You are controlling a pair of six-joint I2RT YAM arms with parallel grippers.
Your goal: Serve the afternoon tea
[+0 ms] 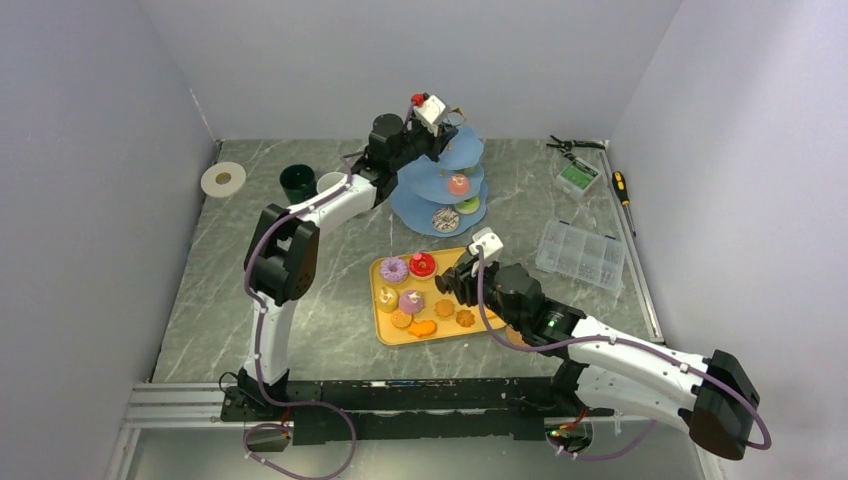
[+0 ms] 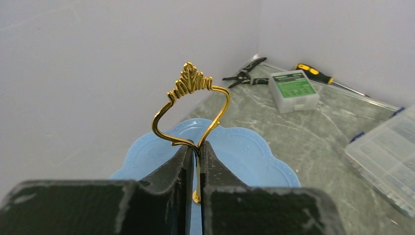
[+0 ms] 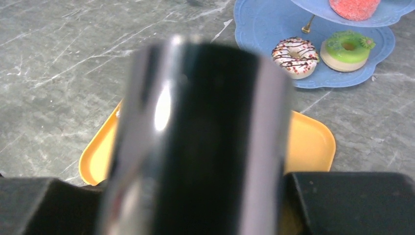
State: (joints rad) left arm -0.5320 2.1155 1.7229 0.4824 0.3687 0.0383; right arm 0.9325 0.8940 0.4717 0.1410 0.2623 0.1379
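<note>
The robot's left gripper is pinching the gold handle's neck (image 2: pixel 197 145) with the handle's loop sideways to its fingers, so it should open, turn in line with the loop (image 2: pixel 216 123) and take hold of it.
The light-blue three-tier stand (image 1: pixel 415 205) stands at the back centre. My left gripper (image 1: pixel 445 125) is shut on its gold handle (image 2: pixel 191 98) above the bare top tier (image 2: pixel 244 152). A pink doughnut (image 1: pixel 458 184) sits on the middle tier. A green doughnut (image 3: pixel 347 45) and a white drizzled one (image 3: pixel 295 50) sit on the bottom tier. My right gripper (image 1: pixel 455 282) is shut on a shiny black cylinder (image 3: pixel 205 137) over the yellow tray (image 1: pixel 385 335), which holds doughnuts (image 1: pixel 393 268), cupcakes (image 1: pixel 411 300) and orange biscuits (image 1: pixel 422 327). A dark green mug (image 1: pixel 297 183) and a white mug (image 1: pixel 330 182) stand left of the stand.
A white ring (image 1: pixel 223 179) lies at the back left. Pliers (image 1: pixel 572 145), a small green box (image 1: pixel 577 177), a screwdriver (image 1: pixel 621 186) and a clear parts box (image 1: pixel 580 254) lie to the right of the stand. Grey walls close in three sides.
</note>
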